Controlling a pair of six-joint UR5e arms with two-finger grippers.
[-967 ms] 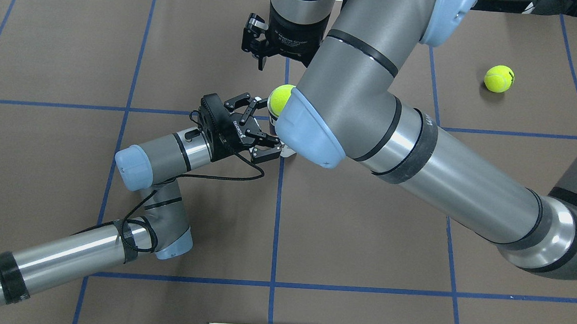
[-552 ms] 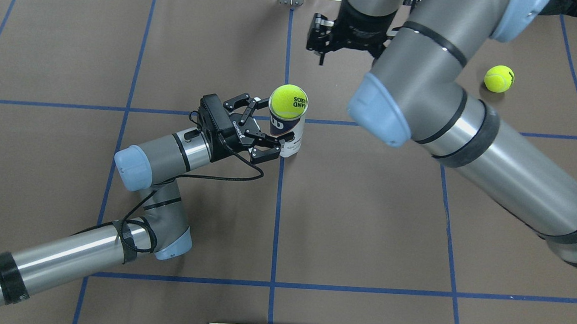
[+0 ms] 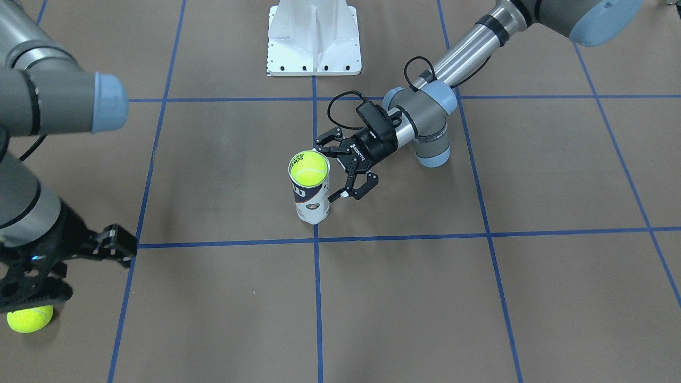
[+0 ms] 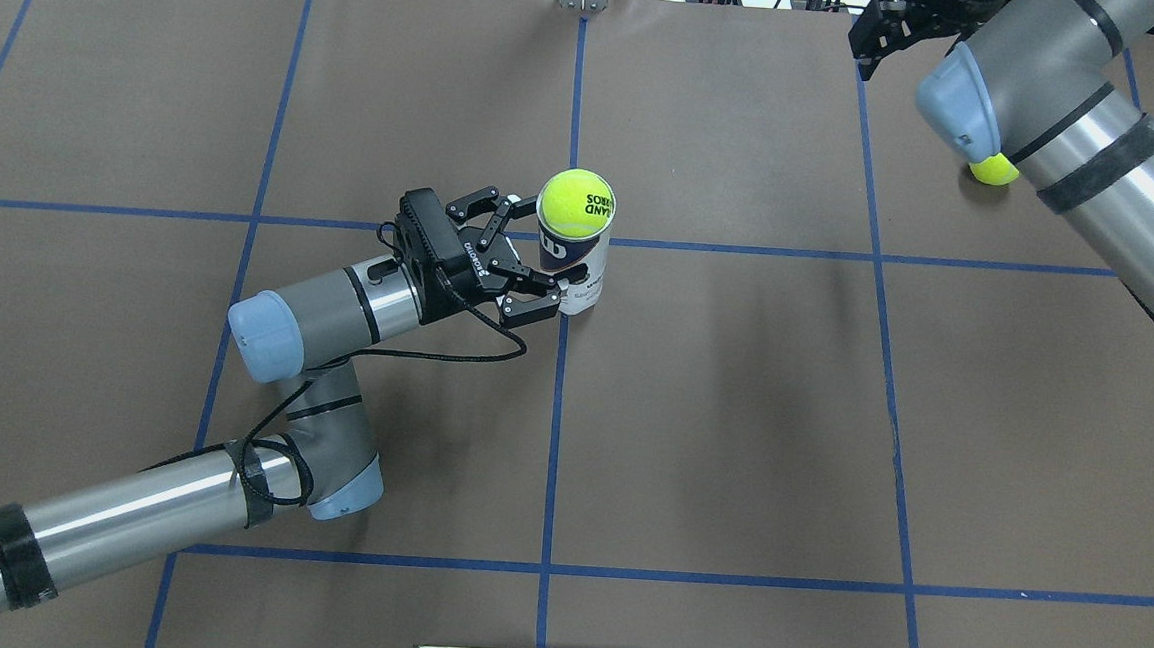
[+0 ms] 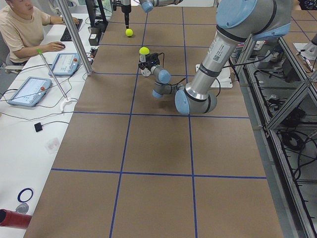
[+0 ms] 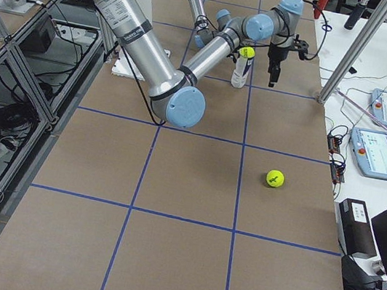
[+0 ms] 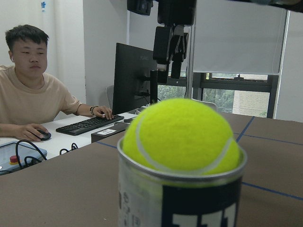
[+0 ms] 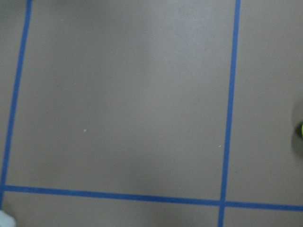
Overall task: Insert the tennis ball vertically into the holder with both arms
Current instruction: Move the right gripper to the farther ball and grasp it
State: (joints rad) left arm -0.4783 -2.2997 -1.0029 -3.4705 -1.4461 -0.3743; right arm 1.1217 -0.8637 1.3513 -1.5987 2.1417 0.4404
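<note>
The first tennis ball [image 3: 309,172] is high up and snug in the tall holder's opening [image 3: 309,154], so it will slip further down when the robot pushes the second ball in.
The holder [image 4: 576,269] stands upright at the table's middle, also in the front view [image 3: 312,201]. A yellow tennis ball [image 4: 576,204] sits in its mouth and sticks out above the rim, close up in the left wrist view [image 7: 182,135]. My left gripper [image 4: 538,254] is open, level with the holder's upper part, its fingers either side of it [image 3: 331,173]; I cannot tell if they touch. My right gripper [image 4: 870,36] is open and empty at the far right, above a second loose ball [image 3: 29,318], which my right arm partly hides from overhead [image 4: 992,171].
The white base plate [image 3: 314,42] stands at the robot's edge of the table. Blue tape lines cross the brown table [image 8: 227,94]. An operator [image 5: 22,29] sits at a desk with monitors and tablets beyond the far edge.
My right arm has swung from over the holder to the far right, toward the loose ball. The ball stays in the holder's mouth. My left arm has not moved.
</note>
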